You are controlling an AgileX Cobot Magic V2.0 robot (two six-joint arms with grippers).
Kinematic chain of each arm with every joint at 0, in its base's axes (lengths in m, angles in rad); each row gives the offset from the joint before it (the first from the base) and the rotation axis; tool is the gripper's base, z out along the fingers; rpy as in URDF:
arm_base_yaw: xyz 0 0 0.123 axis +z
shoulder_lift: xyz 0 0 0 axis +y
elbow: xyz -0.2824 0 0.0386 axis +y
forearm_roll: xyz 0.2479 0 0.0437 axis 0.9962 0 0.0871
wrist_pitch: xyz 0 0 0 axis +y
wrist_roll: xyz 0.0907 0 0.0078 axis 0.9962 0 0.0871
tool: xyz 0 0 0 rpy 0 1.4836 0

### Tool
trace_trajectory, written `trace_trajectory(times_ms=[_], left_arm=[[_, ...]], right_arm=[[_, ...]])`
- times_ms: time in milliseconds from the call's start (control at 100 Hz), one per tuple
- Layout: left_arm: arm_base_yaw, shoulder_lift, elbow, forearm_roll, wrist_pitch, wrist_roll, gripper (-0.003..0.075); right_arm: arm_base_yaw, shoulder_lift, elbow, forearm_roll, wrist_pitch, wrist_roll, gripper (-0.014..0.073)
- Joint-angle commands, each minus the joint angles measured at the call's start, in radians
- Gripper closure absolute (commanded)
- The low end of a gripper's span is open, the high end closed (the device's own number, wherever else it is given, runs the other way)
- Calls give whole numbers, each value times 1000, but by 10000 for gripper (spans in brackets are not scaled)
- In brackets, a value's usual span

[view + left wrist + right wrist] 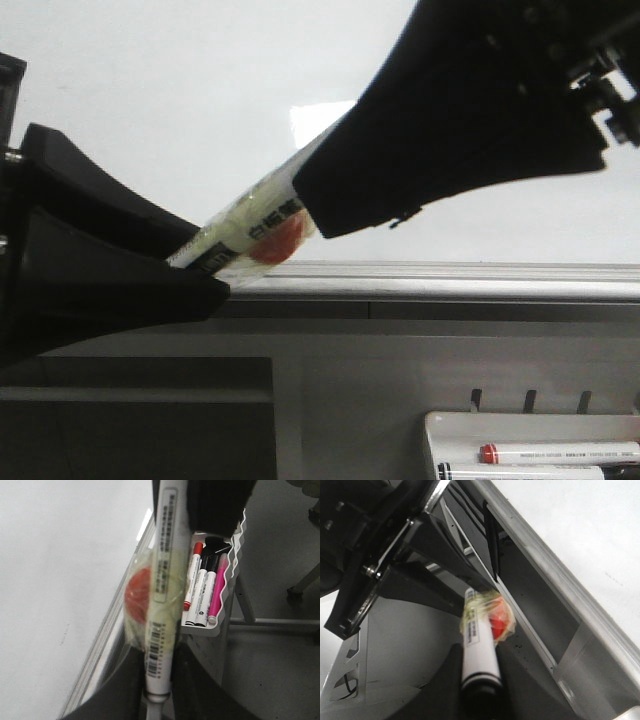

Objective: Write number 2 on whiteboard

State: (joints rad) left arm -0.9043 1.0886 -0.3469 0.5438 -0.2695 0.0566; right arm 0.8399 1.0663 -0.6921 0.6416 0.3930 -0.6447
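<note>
My left gripper needs to open and move back first, because its fingers are around the marker's tapered lower end [157, 692]. My right gripper will then write number 2 on the whiteboard [280, 70].
A white marker [255, 228], wrapped in yellowish tape with a red blob on it, hangs slanted in front of the whiteboard [180, 90], just above its grey ledge [450, 280]. My left gripper [205, 262] is shut on the marker's lower barcode end [161, 655]. My right gripper [312, 212] comes in from the upper right and is shut on the other end, where the black cap [482, 692] sits between its fingers. The board's white surface [60, 570] [580, 525] shows bare in every view; no number 2 is in sight.
A small white tray [432, 425] hangs below the ledge at the lower right, holding red, black and pink markers [205, 587]. Under the ledge are grey metal frame panels [400, 360]. In the left wrist view, stand legs [245, 605] rise from the floor.
</note>
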Motion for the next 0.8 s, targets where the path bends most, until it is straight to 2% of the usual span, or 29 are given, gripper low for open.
trace_trajectory(times_ms=[0, 60, 160, 230, 480, 640, 790], left_arm=[[-5, -12, -24, -22, -80, -11, 676], [-5, -12, -24, -22, -85, -11, 580], [-5, -12, -24, -31, -85, -11, 366], [-5, -12, -24, -31, -83, -11, 290], [-5, -43, -24, -31, -85, -11, 275], [-2, -157, -24, -103, -63, -11, 255], [30, -298, -24, -157, 14, -11, 255]], right_arm=[[-2, -26, -34, 19, -94, -9, 664], [-2, -26, -34, 19, -88, -9, 664], [-2, -26, -34, 19, -84, -9, 664], [-2, -26, -34, 19, -86, -9, 664], [-2, -26, -34, 15, -95, -9, 664], [-2, -34, -34, -6, -149, -9, 664], [-26, -42, -34, -30, -188, -9, 664]])
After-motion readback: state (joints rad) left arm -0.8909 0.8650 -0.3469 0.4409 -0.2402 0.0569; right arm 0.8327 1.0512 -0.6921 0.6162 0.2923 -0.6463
